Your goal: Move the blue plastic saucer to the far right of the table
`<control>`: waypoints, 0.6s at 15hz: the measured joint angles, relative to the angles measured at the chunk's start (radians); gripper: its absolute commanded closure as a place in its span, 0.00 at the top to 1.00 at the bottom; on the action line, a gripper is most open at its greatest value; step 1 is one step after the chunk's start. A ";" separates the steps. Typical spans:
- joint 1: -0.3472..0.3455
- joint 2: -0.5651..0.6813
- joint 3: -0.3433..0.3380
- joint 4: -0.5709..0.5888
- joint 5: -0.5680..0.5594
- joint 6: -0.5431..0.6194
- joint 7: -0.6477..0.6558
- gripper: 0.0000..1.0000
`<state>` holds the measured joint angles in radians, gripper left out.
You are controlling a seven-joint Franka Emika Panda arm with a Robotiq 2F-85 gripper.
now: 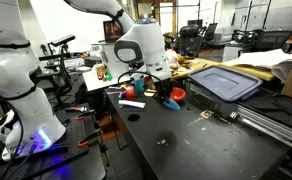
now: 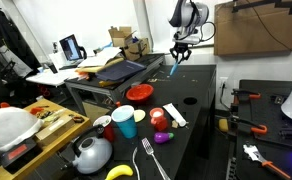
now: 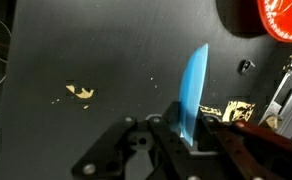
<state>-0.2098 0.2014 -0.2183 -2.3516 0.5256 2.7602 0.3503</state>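
Note:
The blue plastic saucer is hanging clear of the red bowl, so my gripper should keep going over the open part of the black table (image 1: 188, 132) and let go of the saucer low down.
My gripper (image 3: 191, 128) is shut on the blue plastic saucer (image 3: 194, 85), which stands edge-on between the fingers above the black table (image 3: 86, 50). In an exterior view the gripper (image 2: 179, 56) hangs in the air with the saucer (image 2: 174, 68) tilted below it, over the far part of the table (image 2: 191, 115). The red bowl (image 3: 283, 18) lies at the top right of the wrist view and also shows in both exterior views (image 2: 139, 93) (image 1: 175, 96). In an exterior view the gripper (image 1: 154, 88) is well above the table (image 1: 186, 140).
A grey-blue bin lid (image 1: 224, 82) (image 2: 121, 70) lies beyond the table. A metal rail (image 1: 271, 122) runs along one table edge. A blue cup (image 2: 124, 120), kettle (image 2: 91, 153), fork (image 2: 153, 160) and banana (image 2: 119, 172) crowd the near end.

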 measured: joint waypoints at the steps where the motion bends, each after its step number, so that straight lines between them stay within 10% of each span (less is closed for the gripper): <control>1: 0.000 0.021 -0.004 0.015 -0.016 0.011 0.035 0.03; 9: 0.038 0.197 -0.071 0.169 -0.139 0.021 0.286 0.03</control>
<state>-0.1717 0.3988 -0.2897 -2.1830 0.3867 2.7810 0.6360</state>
